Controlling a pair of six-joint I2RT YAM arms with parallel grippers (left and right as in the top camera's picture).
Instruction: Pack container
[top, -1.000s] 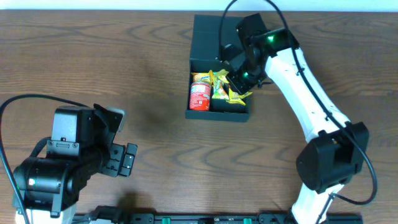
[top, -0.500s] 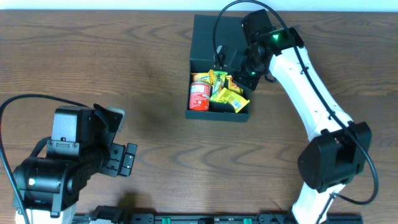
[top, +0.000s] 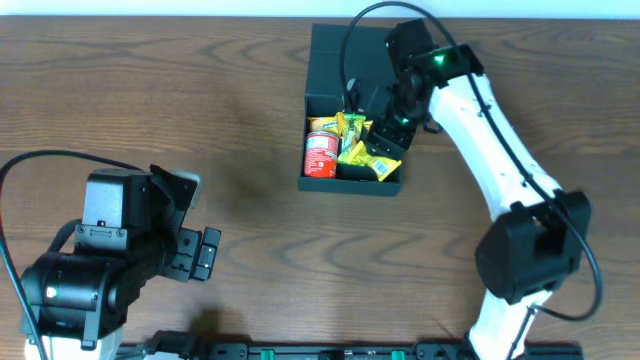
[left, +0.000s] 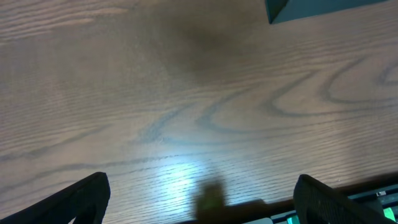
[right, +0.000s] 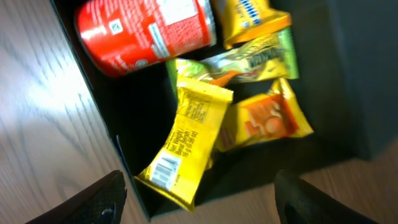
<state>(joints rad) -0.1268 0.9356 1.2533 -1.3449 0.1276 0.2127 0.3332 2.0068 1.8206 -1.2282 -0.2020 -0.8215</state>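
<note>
I should keep lowering my right gripper until its open fingers are on both sides of the packet's middle (right: 189, 138). The yellow packet (top: 378, 163) is on top, and its narrow width is lined up with those fingers.
The dark teal container (top: 350, 184) stands open at the back middle of the table, its flap lid (top: 340, 58) folded away. Inside lie a red can (top: 321, 153) and several snack packets (top: 368, 152). My right gripper (top: 392, 132) hovers over the box's right side, open and holding nothing. In the right wrist view the gripper (right: 205, 208) has its jaws wide apart above a yellow packet (right: 189, 146), whose barcode end leans on the container (right: 364, 74) wall away from the red can (right: 146, 34). My left gripper (top: 205, 255) rests open near the table's front left.
In the left wrist view the left gripper (left: 202, 208) hangs over bare wood, with a corner of the container (left: 323, 7) at the top right. The right arm (top: 500, 150) stretches from the front right toward the box.
My right gripper has opened and let go of the yellow packet, which now lies in the container. The left arm has not moved.
</note>
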